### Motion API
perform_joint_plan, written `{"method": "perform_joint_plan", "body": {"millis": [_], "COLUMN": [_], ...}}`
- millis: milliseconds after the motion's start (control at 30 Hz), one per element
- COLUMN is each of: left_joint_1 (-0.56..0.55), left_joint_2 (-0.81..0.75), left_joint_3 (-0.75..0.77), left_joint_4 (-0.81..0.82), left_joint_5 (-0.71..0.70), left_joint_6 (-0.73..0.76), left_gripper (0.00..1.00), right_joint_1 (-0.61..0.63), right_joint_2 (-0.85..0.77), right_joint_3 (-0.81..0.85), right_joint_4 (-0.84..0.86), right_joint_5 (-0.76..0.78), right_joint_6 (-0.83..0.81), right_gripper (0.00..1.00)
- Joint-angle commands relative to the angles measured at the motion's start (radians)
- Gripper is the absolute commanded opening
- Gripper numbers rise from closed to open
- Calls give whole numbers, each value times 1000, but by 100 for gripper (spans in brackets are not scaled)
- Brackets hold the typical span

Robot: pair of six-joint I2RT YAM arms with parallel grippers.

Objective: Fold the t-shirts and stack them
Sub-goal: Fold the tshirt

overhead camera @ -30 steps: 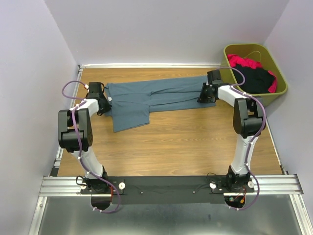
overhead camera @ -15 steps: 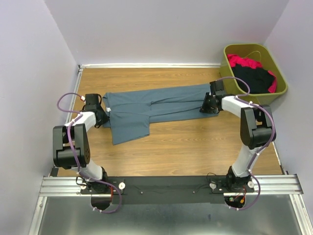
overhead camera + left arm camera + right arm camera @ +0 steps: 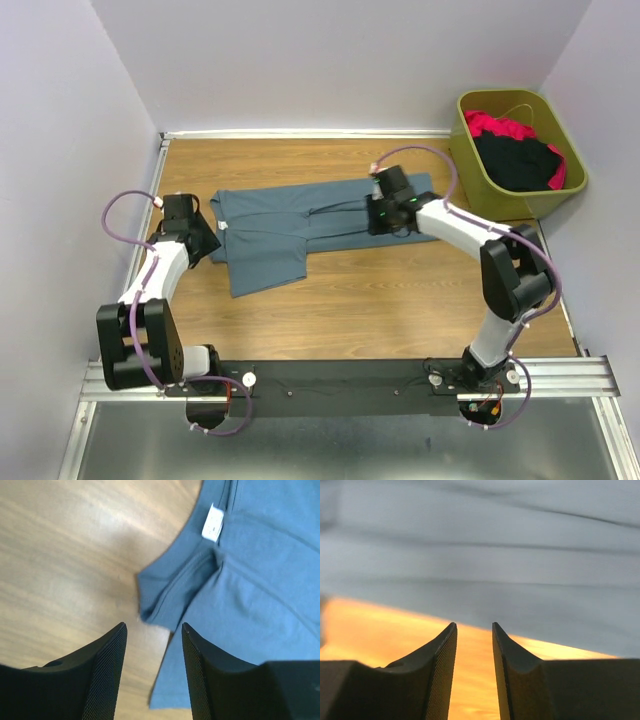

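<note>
The sleeve (image 3: 267, 270) sticks out flat past the t-shirt's near edge (image 3: 309, 252), so I expect it to fold over and lie within the t-shirt's body when I carry it outward.
A slate-blue t-shirt (image 3: 300, 205) lies folded lengthwise into a long strip across the back of the wooden table (image 3: 380, 300), with one sleeve toward the front left. My left gripper (image 3: 205, 238) hovers at its left end. In the left wrist view this gripper (image 3: 154, 630) is open and empty, with the folded collar corner (image 3: 165, 600) and the white neck label (image 3: 213, 522) just ahead. My right gripper (image 3: 380, 222) is over the shirt's near edge, right of the middle. In the right wrist view it (image 3: 474, 627) stands open on a narrow gap with bare wood between the fingers and the blue cloth (image 3: 495, 555) beyond.
An olive-green bin (image 3: 465, 150) stands at the back right corner, holding a black t-shirt (image 3: 515, 160) and a red-pink one (image 3: 500, 125). Pale walls close the table on the left, back and right. Bare wood lies in front of the shirt.
Both grippers have opened and let go of the blue shirt. The right arm has swung left along the shirt's near edge; the left arm has drawn back slightly.
</note>
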Motion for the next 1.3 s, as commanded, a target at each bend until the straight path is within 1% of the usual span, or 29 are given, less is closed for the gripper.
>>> {"method": "perform_joint_plan", "body": {"millis": [0, 33, 67, 200, 300, 333, 433, 633, 767, 867, 967, 1000, 1033, 1067, 1100, 1167, 1233, 1267], "left_joint_1": [6, 6, 4, 3, -11, -11, -14, -31, -51, -83, -115, -115, -152, -158, -161, -169, -174, -175], "left_joint_2": [-45, -54, -60, -80, -77, -77, -62, -37, -13, 1, 10, 12, 15, 15, 15, 12, 10, 4], "left_joint_3": [-45, -57, -63, -97, -101, -101, -109, -111, -109, -111, -112, -114, -115, -115, -114, -111, -108, -108], "left_joint_4": [-80, -84, -89, -101, -115, -118, -121, -127, -129, -132, -138, -143, -144, -146, -149, -155, -173, -176], "left_joint_5": [83, 100, 123, 136, 133, 134, 152, 140, 133, 125, 116, 111, 102, 96, 91, 73, 68, 38], "left_joint_6": [13, 13, 8, -4, -9, -10, -10, -23, -24, -32, -50, -55, -66, -72, -75, -86, -93, -96], "left_gripper": [57, 57, 57, 57, 57, 57, 57, 57, 57, 57, 57, 57, 57, 57, 57, 57, 57, 57], "right_joint_1": [201, 230, 287, 399, 441, 462, 488, 522, 536, 544, 548, 550, 550, 550, 550, 550, 550, 550], "right_joint_2": [-5, 7, 37, 112, 157, 186, 228, 283, 306, 314, 321, 324, 327, 326, 326, 321, 312, 312], "right_joint_3": [35, 44, 51, 122, 183, 197, 229, 252, 236, 216, 199, 196, 193, 190, 188, 188, 191, 193], "right_joint_4": [25, 36, 52, 79, 95, 97, 109, 114, 115, 115, 115, 115, 115, 115, 117, 119, 119, 119], "right_joint_5": [-31, -75, -88, -137, -153, -153, -154, -136, -88, -44, -10, -8, -10, -10, -10, -16, -19, -24], "right_joint_6": [-161, -175, -192, -224, -239, -243, -250, -267, -269, -269, -270, -269, -270, -270, -270, -269, -269, -269], "right_gripper": [44, 45, 45, 46, 51, 51, 51, 51, 51, 48, 40, 33, 29, 25, 15, 5, 3, 3]}}
